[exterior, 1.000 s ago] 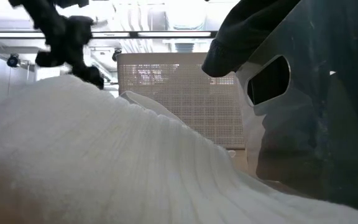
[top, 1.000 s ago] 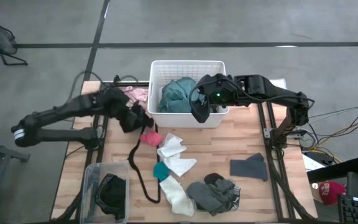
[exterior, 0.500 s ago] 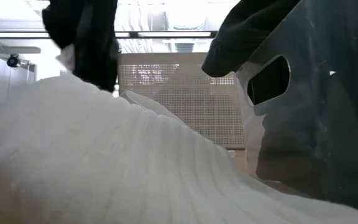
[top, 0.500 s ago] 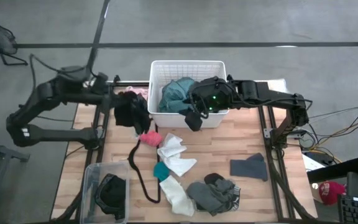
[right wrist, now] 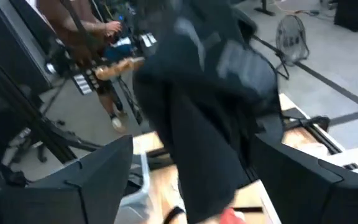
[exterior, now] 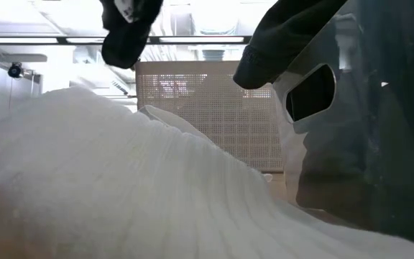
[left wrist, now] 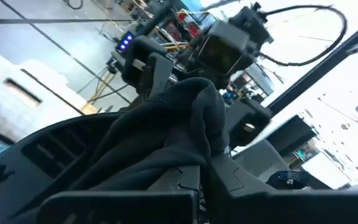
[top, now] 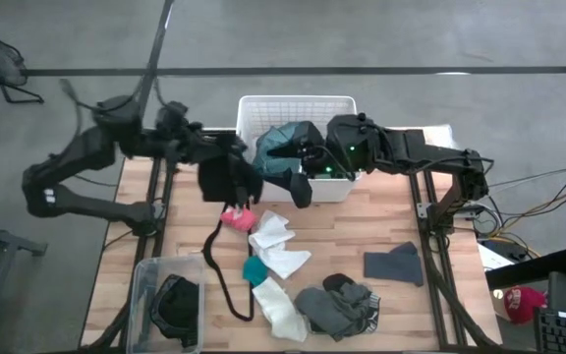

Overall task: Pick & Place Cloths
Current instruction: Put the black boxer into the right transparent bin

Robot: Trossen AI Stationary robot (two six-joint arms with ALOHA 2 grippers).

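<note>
The dark grey pieces [top: 337,309] are on my right gripper's side, so my right gripper should get the black cloth [top: 226,185] from my left gripper and put it there.
My left gripper [top: 214,162] is shut on a black cloth [top: 228,180], held in the air just left of the white slotted basket [top: 298,101]. The low view shows that cloth [exterior: 128,29] high above the table. A teal garment [top: 269,157] lies in the basket. My right gripper [top: 295,165] hovers open over the basket's near left corner, facing the black cloth [right wrist: 197,106] and touching nothing. On the table lie white socks [top: 273,236] [top: 281,310], a pink bit [top: 239,218], a teal bit [top: 254,268] and dark grey pieces [top: 342,300] [top: 393,264]. My left gripper pinches the black cloth by a bunched fold at its top [left wrist: 191,137], between the two fingers. The fingers come about level from the table's left, pointing toward the basket. The cloth [top: 230,189] is lifted clear of the table and hangs slack below the fingers.
A thin black cord loop [top: 219,275] lies left of the socks. A clear bin [top: 143,285] at the near left corner holds a black piece [top: 177,300]. A pink cloth [top: 214,147] sits left of the basket. In the low view a white sock [exterior: 121,187] fills the foreground.
My left gripper has risen and moved right toward the basket, carrying the black cloth up off the table; the cloth now hangs clear beside the basket's left wall. My right gripper has shifted slightly left over the basket's near edge.
</note>
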